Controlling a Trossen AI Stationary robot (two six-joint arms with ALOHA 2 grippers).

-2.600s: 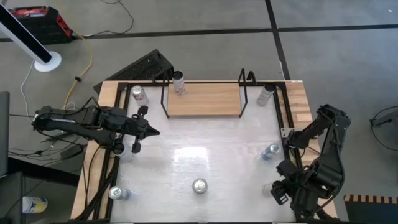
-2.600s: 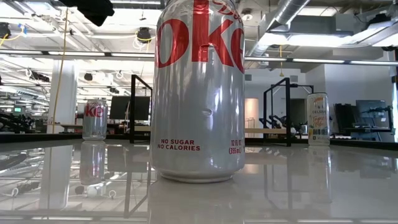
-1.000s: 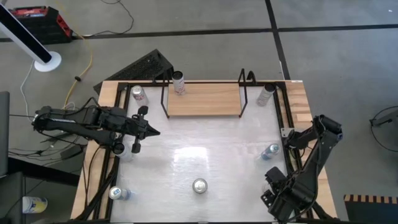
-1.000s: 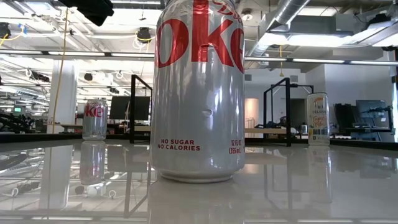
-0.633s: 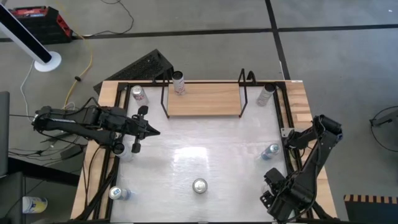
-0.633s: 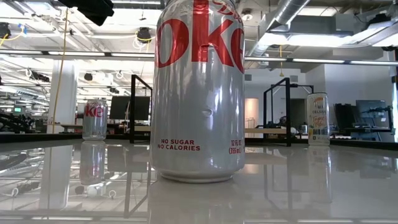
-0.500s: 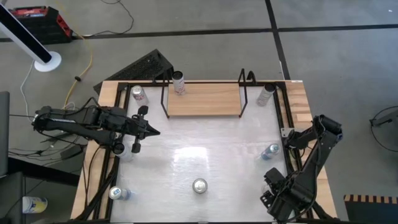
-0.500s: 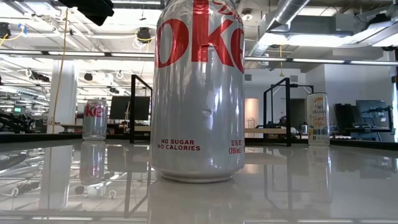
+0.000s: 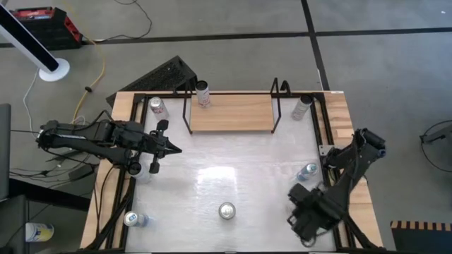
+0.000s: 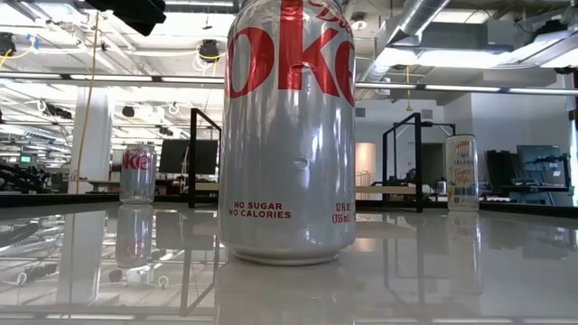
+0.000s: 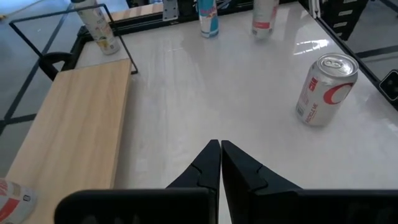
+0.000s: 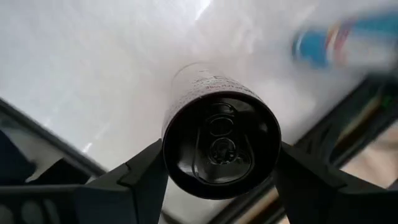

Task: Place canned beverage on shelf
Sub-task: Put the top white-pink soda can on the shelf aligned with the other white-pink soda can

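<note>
The dark-topped can [image 12: 222,146] is in my right gripper with its top up, and the white tabletop before the shelf [image 9: 248,148] is clear. So I should keep carrying the can there until its base stands.
The shelf [image 9: 232,113], a light-wood board in a black wire frame, stands at the table's far edge. One can [image 9: 203,93] stands on the board's left end. My right gripper [image 9: 302,215] is at the near right, shut on a can with a dark top [image 12: 221,134]; the arm hides this can in the high view. My left gripper [image 9: 174,149] is shut and empty over the table's left side, pointing right. A Diet Coke can [image 9: 226,210] stands at the near centre and fills the low view [image 10: 289,135]. My right gripper pinches the dark-topped can between its two fingers, one on each side of the wall just below the top rim [image 12: 169,158]. The fingers come from above, pointing down. The can's top faces the wrist camera. Whether its base is on the table, I cannot tell.
A blue can [image 9: 307,171] stands near the right edge. Other cans stand at the far left [image 9: 157,106], right of the shelf [image 9: 302,106] and at the near left corner [image 9: 133,220]. Black rails and wood strips edge the white tabletop [image 9: 233,169].
My right gripper has gone toward the table's left edge and a little toward the far edge, and its arm has swung with it. My left arm and the cans on the table have kept still.
</note>
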